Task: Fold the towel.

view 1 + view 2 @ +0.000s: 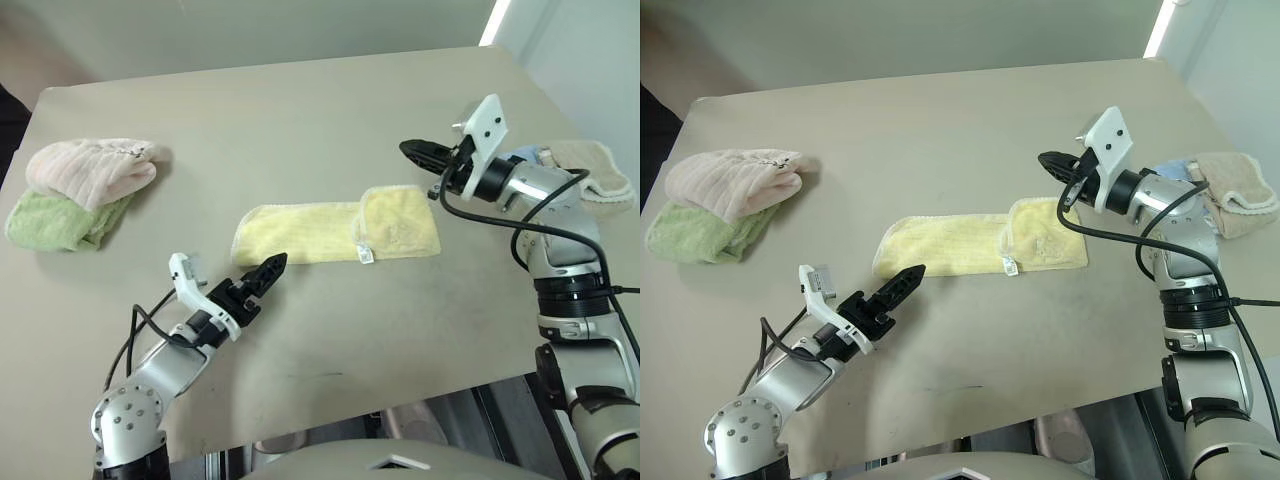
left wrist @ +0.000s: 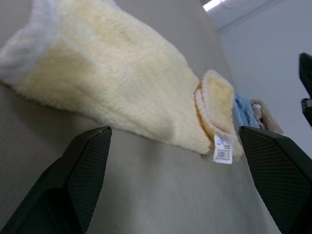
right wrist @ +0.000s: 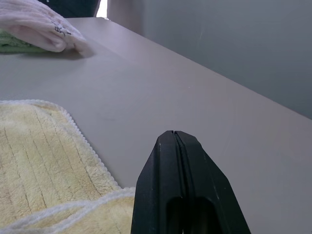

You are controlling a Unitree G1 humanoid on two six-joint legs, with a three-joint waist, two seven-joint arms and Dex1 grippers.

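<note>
The pale yellow towel's flat end [image 1: 295, 232] will cover the folded end [image 1: 400, 222] when I fold the towel's corner over, because the flat end is longer.
The pale yellow towel [image 1: 300, 235] lies flat lengthwise in the middle of the table, its right end folded back over itself [image 1: 400, 222]. A small white tag [image 2: 223, 148] shows at the fold's front edge. My left gripper [image 1: 268, 270] hovers low just in front of the towel's left front corner, pointing toward it, open and empty, with its fingers [image 2: 83, 175] spread wide. My right gripper [image 1: 410, 150] is raised above the table behind the folded right end, pointing left. It is shut [image 3: 173, 134] with nothing in it.
A pink towel [image 1: 90, 170] sits on a green towel [image 1: 60, 222] at the table's left edge. A beige towel [image 1: 600, 170] and a light blue towel [image 1: 525, 155] lie at the right edge, behind my right arm. The table's front edge [image 1: 400, 400] is close.
</note>
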